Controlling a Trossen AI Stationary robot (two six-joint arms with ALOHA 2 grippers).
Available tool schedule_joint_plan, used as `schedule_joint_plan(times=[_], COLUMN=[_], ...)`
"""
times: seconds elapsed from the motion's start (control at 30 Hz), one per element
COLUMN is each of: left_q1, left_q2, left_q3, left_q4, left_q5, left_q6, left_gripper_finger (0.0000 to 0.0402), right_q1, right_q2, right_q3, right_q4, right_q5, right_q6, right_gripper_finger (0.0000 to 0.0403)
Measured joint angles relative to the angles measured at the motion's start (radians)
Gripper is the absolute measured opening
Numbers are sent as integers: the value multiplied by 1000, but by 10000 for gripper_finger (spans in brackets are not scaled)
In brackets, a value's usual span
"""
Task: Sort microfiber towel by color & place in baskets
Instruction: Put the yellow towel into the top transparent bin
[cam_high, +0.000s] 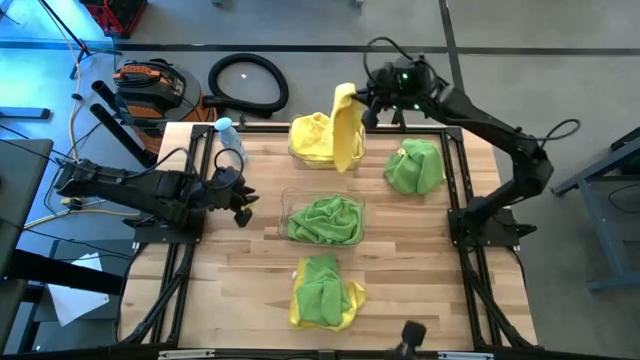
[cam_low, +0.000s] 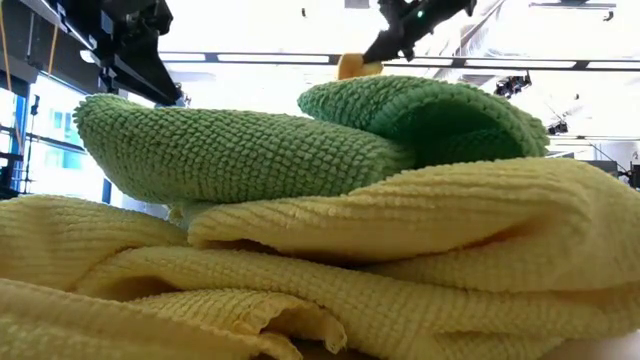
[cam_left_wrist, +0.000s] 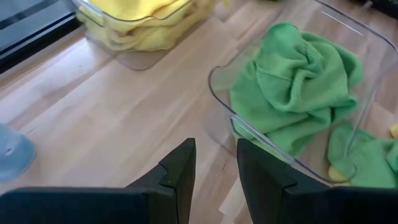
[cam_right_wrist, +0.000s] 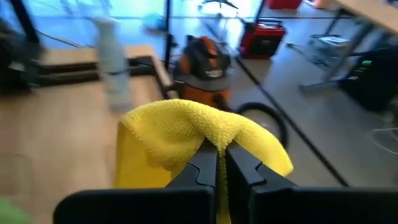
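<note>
Next, my right gripper swings inward and lowers the towel onto the yellow towels before it opens, because the yellow towel's lower end hangs at the far basket's side.
My right gripper is over the far basket, shut on a yellow towel that hangs beside the yellow towels lying in that basket. The middle basket holds green towels. A loose green towel lies on the table to its right. Near the front edge a green towel lies on a yellow one; both fill the low view. My left gripper is open, low over the table just left of the green basket. My right gripper pinches a bunched fold at the top of the yellow towel between its two fingers. The towel is lifted and drapes down on both sides of the fingers. Its lower end hangs at the far basket's right wall.
A clear bottle with a blue cap stands at the table's far-left corner. Off the table lie a black hose coil and an orange vacuum. Bare wood shows on the table's left side and near-right corner.
</note>
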Motion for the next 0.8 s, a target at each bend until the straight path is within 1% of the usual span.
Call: schedule_joint_plan(times=[0.07,0.13,0.27,0.4,0.53,0.57,0.7,0.8], left_q1=[13,24,46,64,78,81,85,85], left_q2=[0,0,0,0,0,0,0,0], left_q3=[0,0,0,0,0,0,0,0], left_q4=[0,0,0,0,0,0,0,0], left_q5=[0,0,-3,-16,-20,-20,-20,-20], left_q6=[-9,-12,-21,-21,-21,-21,-30,-37], left_gripper_finger=[106,106,106,106,106,106,106,106], right_q1=[-20,-45,-84,-110,-121,-121,-105,-82], right_q2=[27,50,87,107,121,121,121,122], right_q3=[26,52,89,86,86,86,86,86], right_q4=[3,4,19,55,56,44,-54,-120], right_q5=[27,32,22,-13,-24,-44,-197,-223], right_q6=[-26,-43,-50,-68,-67,-66,-59,-79], right_gripper_finger=[0,0,0,0,0,0,0,0])
